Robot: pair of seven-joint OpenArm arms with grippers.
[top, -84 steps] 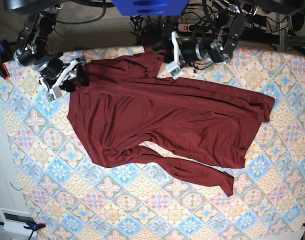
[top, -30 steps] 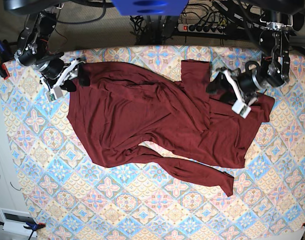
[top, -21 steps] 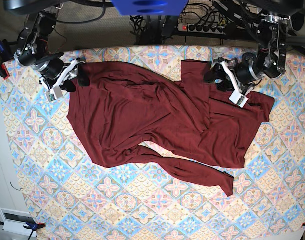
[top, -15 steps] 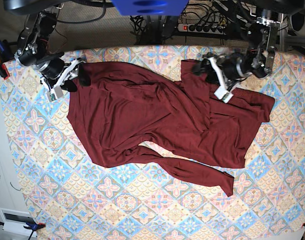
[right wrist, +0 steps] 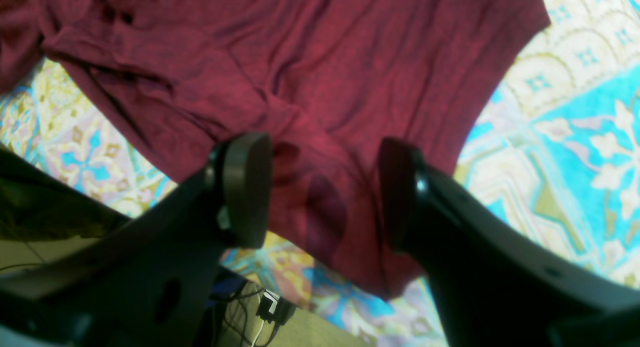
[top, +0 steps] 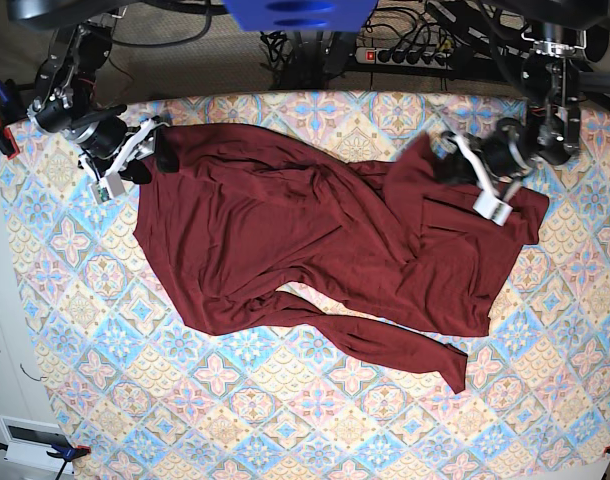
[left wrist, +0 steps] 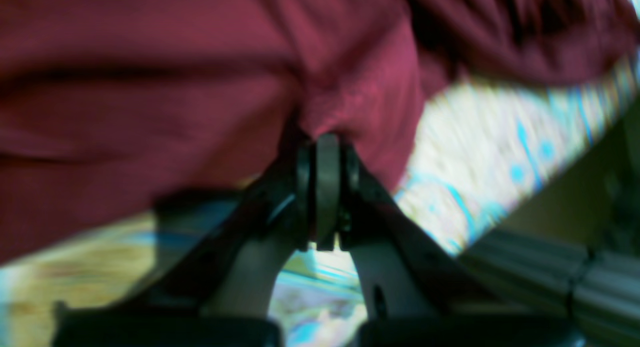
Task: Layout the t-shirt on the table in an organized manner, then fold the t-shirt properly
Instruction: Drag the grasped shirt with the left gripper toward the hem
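The robot's left gripper holds the t-shirt's raised fold [top: 419, 156], and the way to the t-shirt's outer end [top: 531, 208] is open, so it should keep pulling until the fold lies flat.
The dark maroon t-shirt [top: 285, 230] lies rumpled across the table [top: 235, 400], with one sleeve trailing toward the front right. My left gripper [top: 453, 160] is at the shirt's far right part, shut on a raised fold of the cloth. In the left wrist view the left gripper [left wrist: 327, 142] has its jaws pressed together, with t-shirt [left wrist: 200, 77] fabric bunched at their tips. My right gripper [top: 150, 148] hovers open at the shirt's far left corner. In the right wrist view the right gripper [right wrist: 322, 187] has its fingers wide apart above the t-shirt [right wrist: 325, 77], gripping nothing.
A power strip [top: 410, 55] and cables lie behind the table's far edge. A blue and red clamp [top: 2, 125] sits on the left edge, and a white box [top: 30, 440] stands off the front left corner. Patterned cloth shows along the whole front.
My left gripper has closed on the shirt's upper fold and moved right and slightly toward the front, dragging that flap with it. The right arm has stayed still.
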